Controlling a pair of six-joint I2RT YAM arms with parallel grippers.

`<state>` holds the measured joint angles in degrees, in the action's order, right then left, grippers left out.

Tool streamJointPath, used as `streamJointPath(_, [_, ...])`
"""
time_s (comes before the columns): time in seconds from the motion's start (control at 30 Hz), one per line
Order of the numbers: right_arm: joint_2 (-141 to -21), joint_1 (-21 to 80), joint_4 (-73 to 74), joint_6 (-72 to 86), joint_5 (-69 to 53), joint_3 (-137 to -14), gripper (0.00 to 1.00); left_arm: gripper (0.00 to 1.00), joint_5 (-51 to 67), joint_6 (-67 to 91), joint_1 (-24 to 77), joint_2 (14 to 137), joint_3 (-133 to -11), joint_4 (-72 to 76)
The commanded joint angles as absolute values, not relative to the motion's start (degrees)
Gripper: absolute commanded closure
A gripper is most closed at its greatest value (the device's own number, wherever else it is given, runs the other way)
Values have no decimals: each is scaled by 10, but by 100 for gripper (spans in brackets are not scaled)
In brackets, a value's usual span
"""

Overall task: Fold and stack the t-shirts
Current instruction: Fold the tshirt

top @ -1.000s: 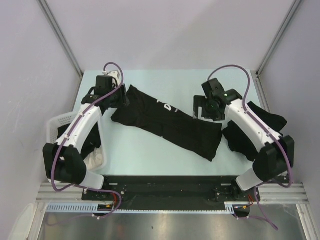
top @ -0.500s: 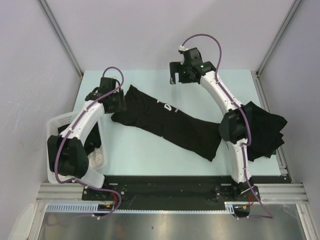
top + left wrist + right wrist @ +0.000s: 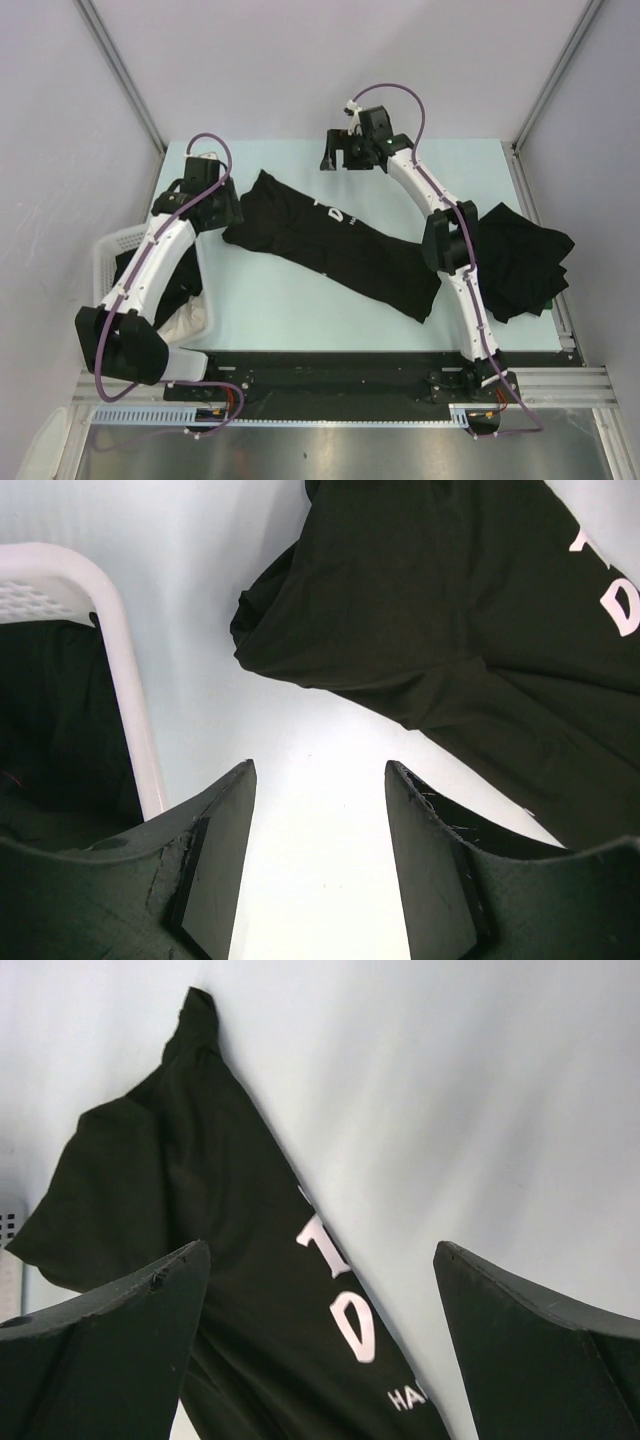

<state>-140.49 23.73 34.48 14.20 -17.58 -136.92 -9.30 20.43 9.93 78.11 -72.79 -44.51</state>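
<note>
The black t-shirt lies at a slant with its end [image 3: 237, 236] close beside the basket, so the robot's right gripper should move back while the left gripper pulls that end [image 3: 253, 237] clear.
One black t-shirt [image 3: 340, 250] with white lettering [image 3: 345, 1290] lies stretched diagonally across the middle of the table. More black t-shirts [image 3: 520, 255] sit in a heap at the right edge. My left gripper [image 3: 222, 208] hovers open just left of the shirt's upper end, and in the left wrist view the left gripper [image 3: 318, 770] has only bare table between its fingers, with the shirt [image 3: 430, 600] ahead. My right gripper [image 3: 335, 155] reaches over the far middle of the table. Seen from its wrist, the right gripper [image 3: 320, 1250] stands wide open above the shirt [image 3: 200, 1210], holding nothing.
A white lattice basket [image 3: 105, 250] stands at the left edge, its rim [image 3: 120, 660] close beside my left fingers. Dark fabric [image 3: 50, 710] and a white cloth [image 3: 190, 320] lie in it. Metal frame posts rise at both back corners.
The right arm swung from the right side of the table out to the far middle, stretching long. The left gripper drew back a little to the left, off the shirt's edge.
</note>
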Motion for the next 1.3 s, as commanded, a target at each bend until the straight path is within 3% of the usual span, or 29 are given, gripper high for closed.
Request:
streamJointPath(0.0, [-1429, 237, 299, 154, -211, -1415, 0, 40, -71, 244, 98, 766, -707, -457])
streamJointPath(0.23, [-1377, 225, 306, 131, -219, -1354, 0, 40, -75, 290, 97, 797, -667, -416])
streamJointPath(0.73, [-1223, 162, 295, 115, -234, -1150, 0, 39, -150, 267, 95, 984, -781, -398])
streamJointPath(1.27, [-1216, 124, 284, 127, -257, -1123, 0, 37, -163, 272, 87, 1092, -867, -460])
